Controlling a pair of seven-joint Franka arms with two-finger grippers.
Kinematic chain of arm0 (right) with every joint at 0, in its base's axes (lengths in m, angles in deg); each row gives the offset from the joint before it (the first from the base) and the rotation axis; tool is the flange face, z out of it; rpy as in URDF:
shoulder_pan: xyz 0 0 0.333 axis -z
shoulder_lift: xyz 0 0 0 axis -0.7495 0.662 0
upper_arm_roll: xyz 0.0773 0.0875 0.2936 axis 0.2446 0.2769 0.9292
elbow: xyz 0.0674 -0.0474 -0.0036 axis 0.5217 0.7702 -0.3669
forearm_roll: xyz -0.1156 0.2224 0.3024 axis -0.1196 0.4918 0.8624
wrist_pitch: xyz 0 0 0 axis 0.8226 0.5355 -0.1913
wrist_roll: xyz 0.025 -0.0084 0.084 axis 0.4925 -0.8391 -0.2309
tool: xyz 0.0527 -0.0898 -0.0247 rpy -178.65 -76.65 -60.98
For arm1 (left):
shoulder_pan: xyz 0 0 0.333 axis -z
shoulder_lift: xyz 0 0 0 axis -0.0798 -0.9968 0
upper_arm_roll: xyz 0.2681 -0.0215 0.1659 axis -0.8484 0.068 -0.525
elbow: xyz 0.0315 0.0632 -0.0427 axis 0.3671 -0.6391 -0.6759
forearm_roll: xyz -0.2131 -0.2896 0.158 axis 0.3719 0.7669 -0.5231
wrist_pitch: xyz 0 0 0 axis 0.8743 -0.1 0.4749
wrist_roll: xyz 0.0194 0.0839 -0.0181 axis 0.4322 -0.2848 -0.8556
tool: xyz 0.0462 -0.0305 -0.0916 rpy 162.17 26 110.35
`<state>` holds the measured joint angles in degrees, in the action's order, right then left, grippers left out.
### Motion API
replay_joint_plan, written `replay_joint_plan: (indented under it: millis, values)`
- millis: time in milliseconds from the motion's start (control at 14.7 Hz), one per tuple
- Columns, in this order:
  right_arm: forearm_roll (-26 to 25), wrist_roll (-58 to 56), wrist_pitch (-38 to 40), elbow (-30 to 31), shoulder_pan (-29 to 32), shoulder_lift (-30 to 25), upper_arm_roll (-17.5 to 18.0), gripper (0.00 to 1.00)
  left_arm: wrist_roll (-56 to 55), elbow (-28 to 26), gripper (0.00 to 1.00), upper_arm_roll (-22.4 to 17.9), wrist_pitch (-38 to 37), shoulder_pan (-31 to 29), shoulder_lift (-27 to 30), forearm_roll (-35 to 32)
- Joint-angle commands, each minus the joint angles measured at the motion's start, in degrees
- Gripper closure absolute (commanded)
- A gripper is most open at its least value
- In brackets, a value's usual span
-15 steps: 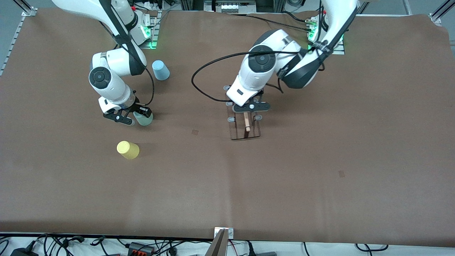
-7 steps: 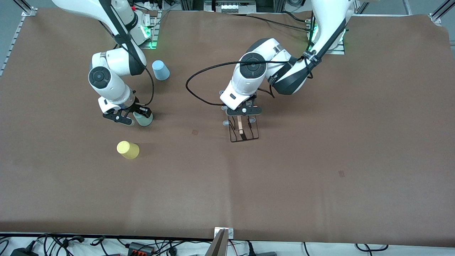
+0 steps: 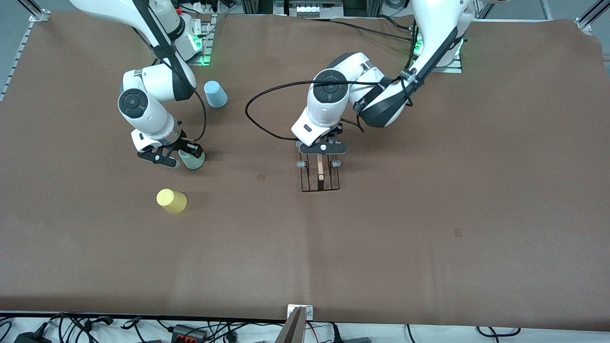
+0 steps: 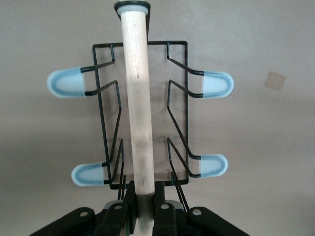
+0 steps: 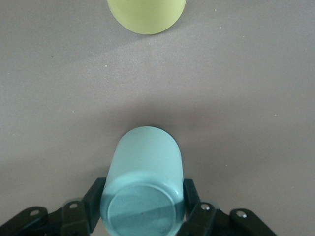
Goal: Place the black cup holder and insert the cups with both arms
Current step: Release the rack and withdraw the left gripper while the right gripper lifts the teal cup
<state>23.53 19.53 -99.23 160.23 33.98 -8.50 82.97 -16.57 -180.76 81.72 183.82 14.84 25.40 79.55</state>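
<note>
The robot's left gripper is covering the black cup holder's pegs (image 3: 301, 144) nearest the robot, so it should open and move back to the empty table (image 3: 540, 108) before the pale green cup goes in.
The black cup holder (image 3: 320, 180) is a thin wire rack with a wooden rod handle (image 4: 138, 98) and pale blue tipped pegs (image 4: 66, 82). It is at the middle of the table. My left gripper (image 3: 320, 151) is shut on the rod's upper end, as the left wrist view (image 4: 143, 204) shows. My right gripper (image 3: 183, 156) is shut on the pale green cup (image 3: 194, 162), with its fingers on both sides of the cup (image 5: 143, 187). The yellow cup (image 3: 171, 200) lies nearer the front camera and also shows in the right wrist view (image 5: 146, 14). The light blue cup (image 3: 215, 94) stands upside down near the right arm's base.
A black cable (image 3: 259, 119) loops from the left arm over the table beside the holder. Two small brown patches (image 3: 261, 176) (image 3: 458, 232) mark the brown table cover. Cables and plugs lie along the front edge (image 3: 190, 329).
My left gripper has carried the cup holder a little toward the right arm's end and turned it square to the table. The right arm and the cups have not moved.
</note>
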Motion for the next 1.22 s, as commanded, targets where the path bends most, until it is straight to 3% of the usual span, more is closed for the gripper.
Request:
replay_joint_plan:
  millis: [0,68,136,272,408,748,952,1156]
  values:
    - [0.5,-0.3,-0.1,0.4,-0.3,-0.8,0.0,0.70,-0.6,1.9,0.85,-0.4,-0.4,1.1,-0.6,-1.2]
    - [0.5,-0.3,0.0,0.4,-0.3,-0.8,0.0,0.70,-0.4,1.9,0.58,-0.5,-0.5,1.1,-0.4,-1.2]
    - [0.5,-0.3,0.0,0.4,-0.2,-0.8,0.0,0.70,-0.5,1.9,0.01,-0.6,-0.5,0.7,-0.2,-1.4]
    - [0.5,-0.4,0.0,0.3,-0.2,-0.9,0.0,0.70,-0.3,2.5,0.00,-0.7,-1.4,0.2,1.0,-6.8]
    - [0.5,-0.8,2.0,0.3,0.1,-3.3,-0.1,0.70,0.1,2.8,0.00,-0.6,-4.7,-1.4,3.5,-8.1]
    - [1.0,0.6,19.6,-2.4,0.7,-15.9,0.3,0.70,0.7,2.9,0.00,-0.1,-11.6,-9.9,11.2,-8.0]
    - [9.8,8.2,28.1,-9.9,0.5,-17.4,7.2,0.70,13.4,2.9,0.00,-0.2,-16.9,-17.4,13.9,-8.0]
    - [10.9,23.2,28.9,-16.7,-0.6,-15.3,14.1,0.70,27.7,3.7,0.00,-0.4,-19.5,-26.1,15.3,-8.0]
